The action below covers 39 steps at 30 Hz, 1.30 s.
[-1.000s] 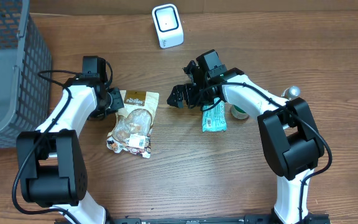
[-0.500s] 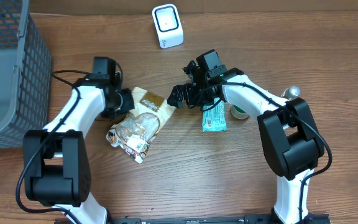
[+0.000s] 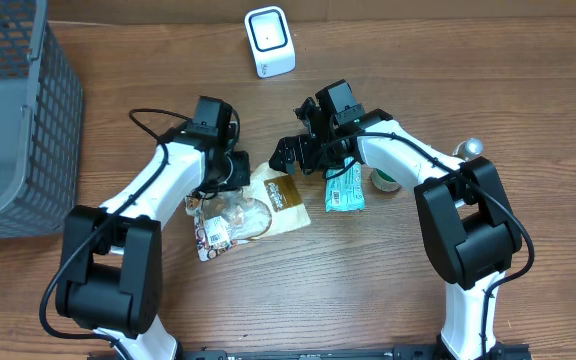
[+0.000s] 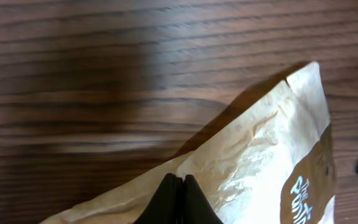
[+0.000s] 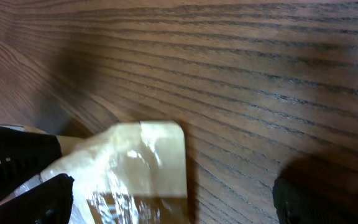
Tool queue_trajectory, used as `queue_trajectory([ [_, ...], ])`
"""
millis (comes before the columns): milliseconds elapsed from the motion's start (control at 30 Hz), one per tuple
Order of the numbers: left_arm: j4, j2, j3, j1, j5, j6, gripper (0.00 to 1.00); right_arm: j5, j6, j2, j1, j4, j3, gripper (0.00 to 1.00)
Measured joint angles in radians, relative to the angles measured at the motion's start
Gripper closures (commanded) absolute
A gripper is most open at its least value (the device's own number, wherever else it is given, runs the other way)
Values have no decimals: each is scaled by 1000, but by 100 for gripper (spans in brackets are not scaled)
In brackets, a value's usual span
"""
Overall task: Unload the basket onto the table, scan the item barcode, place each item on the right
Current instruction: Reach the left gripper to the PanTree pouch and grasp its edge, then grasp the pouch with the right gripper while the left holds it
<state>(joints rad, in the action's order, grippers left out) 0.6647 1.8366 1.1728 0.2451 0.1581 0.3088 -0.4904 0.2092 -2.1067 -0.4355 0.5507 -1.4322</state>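
The snack bag's upper edge (image 3: 253, 178) has my left gripper crowding my right gripper along it, so next my left gripper moves back to the bag's far end (image 3: 198, 212) while my right gripper takes the brown top.
The item is a tan and brown snack bag (image 3: 253, 205) with a clear window, lying flat and turned slantwise on the wooden table. My left gripper (image 3: 238, 175) is shut on its upper edge. In the left wrist view the black fingers (image 4: 178, 198) meet tip to tip on the crinkled tan film (image 4: 260, 155). My right gripper (image 3: 293, 155) stands open just right of the bag's brown top. In the right wrist view that top corner (image 5: 145, 165) shows between the spread fingertips (image 5: 42, 199). The white scanner (image 3: 270, 42) stands at the back of the table.
A grey mesh basket (image 3: 8, 110) fills the far left. A teal snack packet (image 3: 345, 188) lies under my right arm, with a small roll (image 3: 385, 180) and a silver object (image 3: 471, 148) to its right.
My left gripper has swung right and toward the middle, dragging the bag with it and turning it slantwise. The right arm has stayed put.
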Motion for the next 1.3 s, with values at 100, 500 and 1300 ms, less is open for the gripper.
queue_trajectory([
  [100,13,0,0,4,21,0,96,0,0,0,0,1,0,0],
  [500,269,-21,229,-90,105,4,91,0,0,0,0,2,0,0],
  [1300,335,-35,42,-127,-56,-53,95,0,0,0,0,0,0,0],
])
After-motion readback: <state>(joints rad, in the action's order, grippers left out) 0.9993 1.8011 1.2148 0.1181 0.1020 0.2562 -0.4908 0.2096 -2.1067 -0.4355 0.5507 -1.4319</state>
